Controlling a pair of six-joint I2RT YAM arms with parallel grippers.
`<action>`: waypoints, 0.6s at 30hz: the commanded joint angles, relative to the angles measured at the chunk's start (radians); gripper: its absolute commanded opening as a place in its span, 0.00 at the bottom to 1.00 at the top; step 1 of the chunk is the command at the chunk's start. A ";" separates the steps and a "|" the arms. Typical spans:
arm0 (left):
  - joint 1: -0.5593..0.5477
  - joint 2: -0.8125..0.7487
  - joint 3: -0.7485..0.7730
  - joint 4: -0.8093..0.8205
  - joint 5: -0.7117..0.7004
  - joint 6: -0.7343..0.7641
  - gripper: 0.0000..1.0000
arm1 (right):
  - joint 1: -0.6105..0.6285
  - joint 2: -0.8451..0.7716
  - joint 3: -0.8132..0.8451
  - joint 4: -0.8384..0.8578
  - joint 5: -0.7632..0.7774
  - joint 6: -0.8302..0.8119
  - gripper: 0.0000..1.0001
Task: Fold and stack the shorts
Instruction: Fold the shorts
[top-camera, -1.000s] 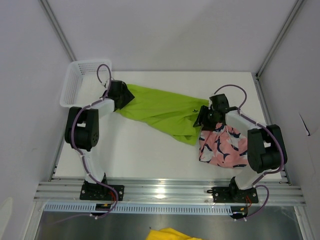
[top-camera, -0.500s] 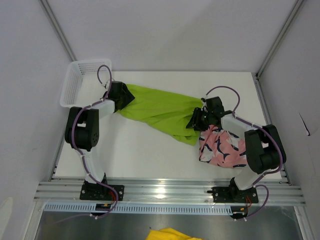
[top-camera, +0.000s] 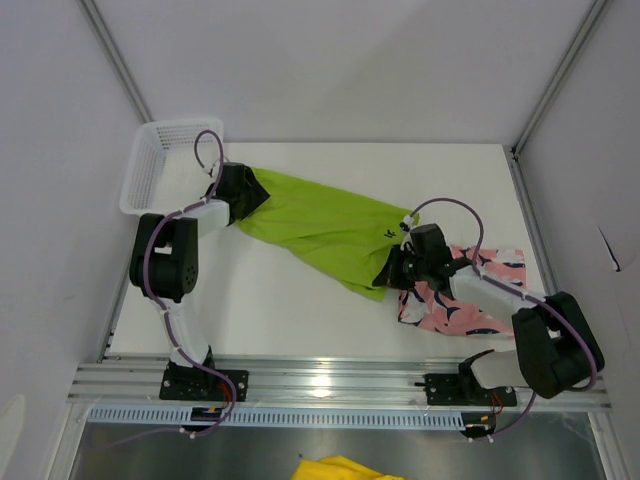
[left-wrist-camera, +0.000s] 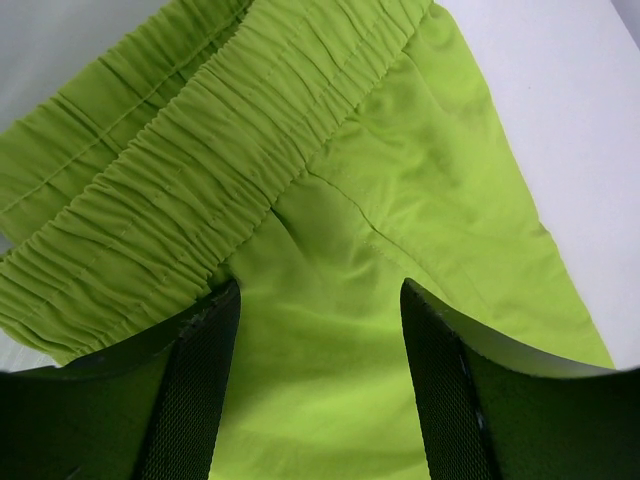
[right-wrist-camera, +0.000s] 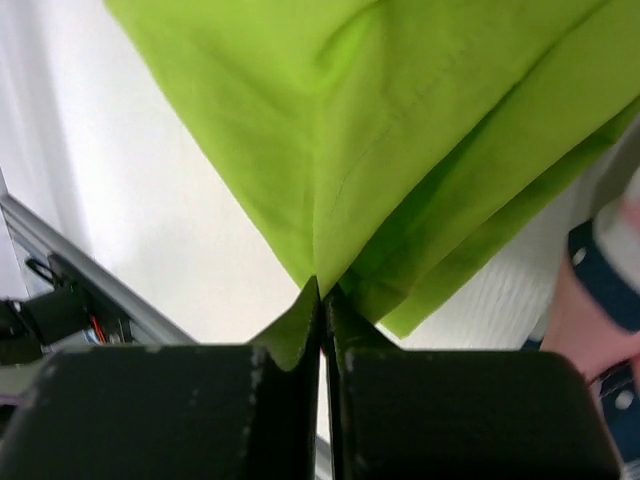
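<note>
The lime green shorts' waistband (left-wrist-camera: 215, 165) lies at a slant away from the rail. Next, my right gripper should open, press on the shorts' middle (top-camera: 325, 228) and help pull the shorts straight before folding.
The lime green shorts (top-camera: 320, 225) lie spread slantwise across the table. Their gathered waistband (left-wrist-camera: 200, 150) is at the left end. My left gripper (top-camera: 258, 195) rests on that end, open, its jaws wide apart with flat green cloth (left-wrist-camera: 318, 290) between them. My right gripper (top-camera: 385, 272) is shut on the near corner of the green leg hem, and the cloth is pinched at its fingertips (right-wrist-camera: 322, 290). The pink printed shorts (top-camera: 480, 300) lie crumpled at the right, partly under the right arm. Their edge (right-wrist-camera: 590, 310) shows in the right wrist view.
A white mesh basket (top-camera: 150, 165) stands at the back left corner, just behind the left arm. The aluminium rail (top-camera: 330, 380) runs along the near table edge. Grey walls close in the left, back and right sides.
My right gripper has moved nearer and to the left along the green hem and shut on its corner. More of the pink shorts now shows behind it. The left gripper has stayed put.
</note>
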 joint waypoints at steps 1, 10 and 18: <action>0.004 -0.017 -0.003 0.018 -0.007 0.017 0.68 | 0.040 -0.112 -0.063 0.045 0.091 -0.002 0.00; 0.004 -0.011 0.001 0.012 -0.007 0.017 0.68 | 0.071 -0.228 -0.224 0.068 0.131 0.015 0.00; 0.004 -0.005 0.007 0.003 -0.007 0.017 0.68 | 0.212 -0.308 -0.301 0.108 0.224 -0.007 0.05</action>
